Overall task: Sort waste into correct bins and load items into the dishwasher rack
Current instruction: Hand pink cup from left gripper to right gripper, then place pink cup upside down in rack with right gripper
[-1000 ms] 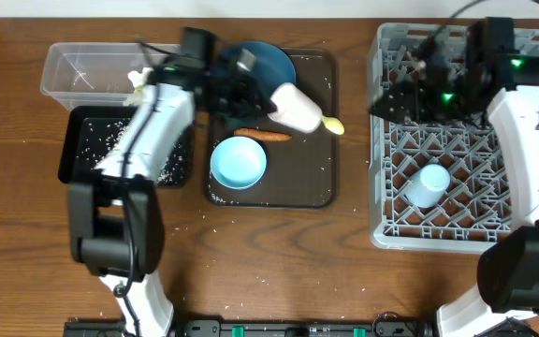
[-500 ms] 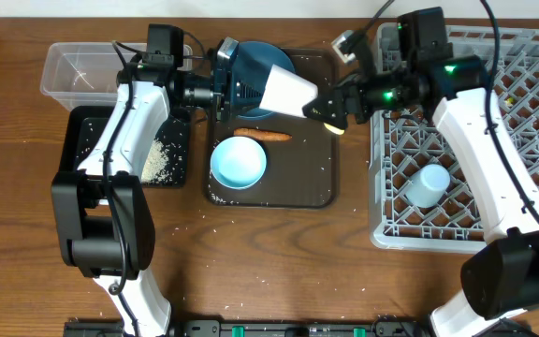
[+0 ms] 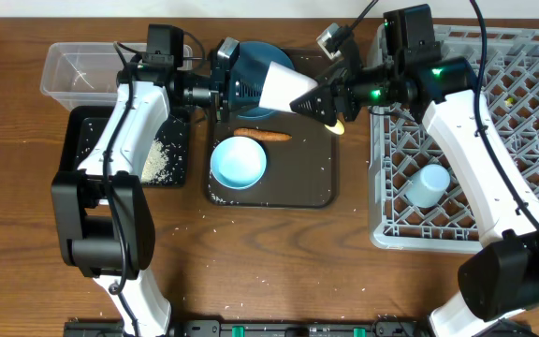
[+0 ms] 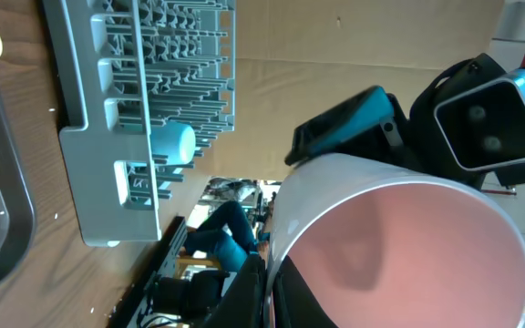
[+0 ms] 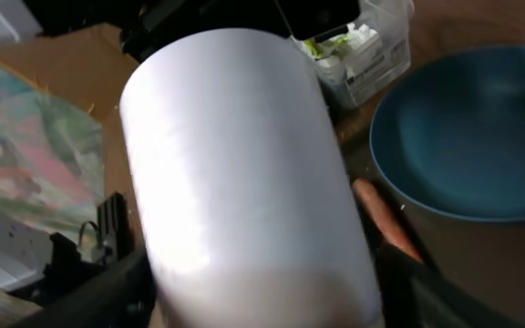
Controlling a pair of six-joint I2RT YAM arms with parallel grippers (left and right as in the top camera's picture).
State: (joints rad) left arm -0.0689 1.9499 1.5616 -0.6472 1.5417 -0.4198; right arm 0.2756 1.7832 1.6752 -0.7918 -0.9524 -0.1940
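Observation:
The small pink cup's rim [image 3: 269, 89] is in my left gripper, far from the grey rack [image 3: 459, 212]. Next, I open my left gripper and take the cup over with my right gripper.
The small pink cup [image 3: 288, 91], white outside and pink inside, hangs on its side above the brown tray between both grippers. My left gripper [image 3: 258, 89] is shut on its rim, one finger inside and one outside, as the left wrist view [image 4: 267, 292] shows on the cup [image 4: 399, 246]. My right gripper [image 3: 330, 101] has the cup's base [image 5: 244, 182] between its fingers, which lie against both sides [image 5: 262, 296]. Below are the dark blue plate [image 3: 251, 61], the light blue bowl [image 3: 239, 162], the orange stick [image 3: 262, 135] and the yellow spoon [image 3: 337, 124].
The grey rack [image 3: 494, 215] stands at the right with the light blue cup [image 3: 426, 184] in it. The clear tub [image 3: 82, 70] at the far left holds tissue and peel [image 5: 349, 46]. The black tray [image 3: 92, 140] holds rice [image 3: 162, 161]. Rice grains dot the brown tray [image 3: 316, 178].
My right arm swung from over the rack to the cup's base and closed in around it. My left arm brought the cup up on its side and now holds still.

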